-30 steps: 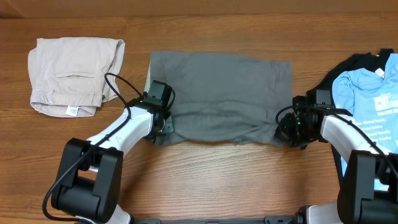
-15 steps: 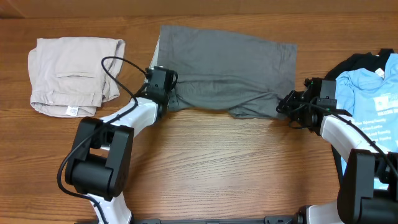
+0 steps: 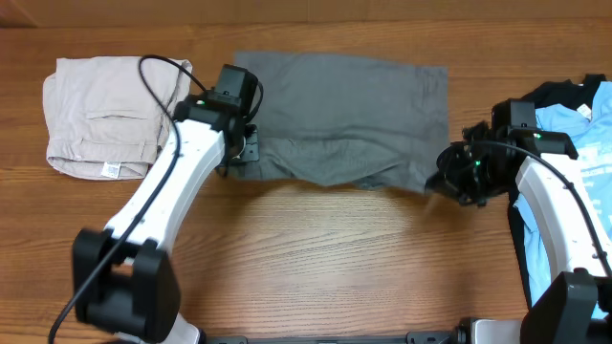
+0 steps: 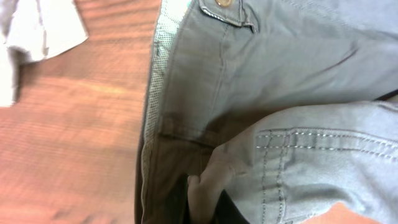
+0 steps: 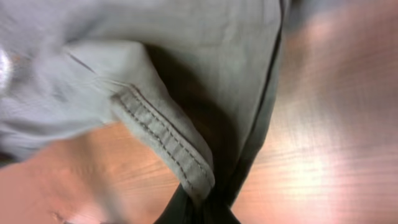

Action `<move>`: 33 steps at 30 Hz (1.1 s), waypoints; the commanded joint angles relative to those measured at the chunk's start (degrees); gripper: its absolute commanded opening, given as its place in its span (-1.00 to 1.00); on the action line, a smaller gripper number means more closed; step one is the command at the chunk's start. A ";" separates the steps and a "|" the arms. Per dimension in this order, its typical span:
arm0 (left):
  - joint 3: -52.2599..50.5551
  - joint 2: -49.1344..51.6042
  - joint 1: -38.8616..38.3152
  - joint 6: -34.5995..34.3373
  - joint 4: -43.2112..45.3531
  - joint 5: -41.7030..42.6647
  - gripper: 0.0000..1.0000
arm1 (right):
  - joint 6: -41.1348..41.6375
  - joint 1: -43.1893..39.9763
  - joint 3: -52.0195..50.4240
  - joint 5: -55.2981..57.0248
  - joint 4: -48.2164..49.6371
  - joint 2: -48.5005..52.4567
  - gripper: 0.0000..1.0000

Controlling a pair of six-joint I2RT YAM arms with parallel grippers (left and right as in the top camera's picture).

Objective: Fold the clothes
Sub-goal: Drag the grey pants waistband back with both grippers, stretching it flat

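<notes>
The grey shorts' near edge [image 3: 330, 165] is sagging in wrinkles against their far half. My left gripper and my right gripper should first pull it flat across the open wood [image 3: 335, 244].
The grey shorts [image 3: 344, 105] lie spread across the middle of the table, their near edge lifted and rumpled. My left gripper [image 3: 244, 153] is shut on the waistband end, and the left wrist view shows a fold of grey cloth [image 4: 205, 183] pinched at its jaws [image 4: 205, 211], with the waistband button [image 4: 222, 3] farther off. My right gripper [image 3: 447, 182] is shut on the stitched leg hem [image 5: 168, 149] at the near right corner, the cloth gathered between the jaws [image 5: 205, 208]. Beige shorts [image 3: 115, 115] lie folded at the far left. A light blue T-shirt [image 3: 583, 153] rests on a black garment [image 3: 545, 96] at the right.
Bare wooden table [image 3: 335, 268] stretches in front of the grey shorts. The left arm's black cable [image 3: 158, 72] loops over the beige shorts. Both arm bases stand at the near edge, left and right.
Both grippers moved the whole of the grey shorts away from me, far edge too. Since half a second ago the right gripper has dropped back a little.
</notes>
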 commanded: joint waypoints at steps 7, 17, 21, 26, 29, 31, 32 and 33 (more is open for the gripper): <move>-4.04 -2.32 0.33 -0.92 -8.59 1.22 -0.58 | -1.49 0.11 -8.83 3.06 -9.53 -0.76 -0.92; -15.45 -2.32 0.35 -1.84 -7.96 5.40 -0.75 | 0.09 0.13 -14.05 3.08 -9.27 -0.76 -0.92; -18.56 -2.25 0.26 -1.99 -2.86 6.93 -0.90 | 3.13 0.17 -14.12 3.10 -3.76 -0.63 -0.92; -23.69 0.28 0.26 -4.55 5.20 6.97 -0.92 | 5.20 0.17 -14.12 7.34 1.05 1.09 -0.92; -24.33 2.71 0.31 -4.55 8.90 6.95 -0.92 | 5.25 0.17 -14.19 8.02 5.66 3.06 -0.92; -24.33 4.44 0.31 -4.55 11.28 6.95 -0.91 | 6.19 0.17 -14.21 8.02 8.02 4.28 -0.92; -24.33 5.40 0.31 -4.55 12.37 6.95 -0.92 | 6.62 0.17 -14.21 7.82 9.25 5.05 -0.92; -24.33 6.27 0.31 -4.57 13.16 6.95 -0.91 | 7.45 0.20 -14.21 7.80 11.30 6.29 -0.92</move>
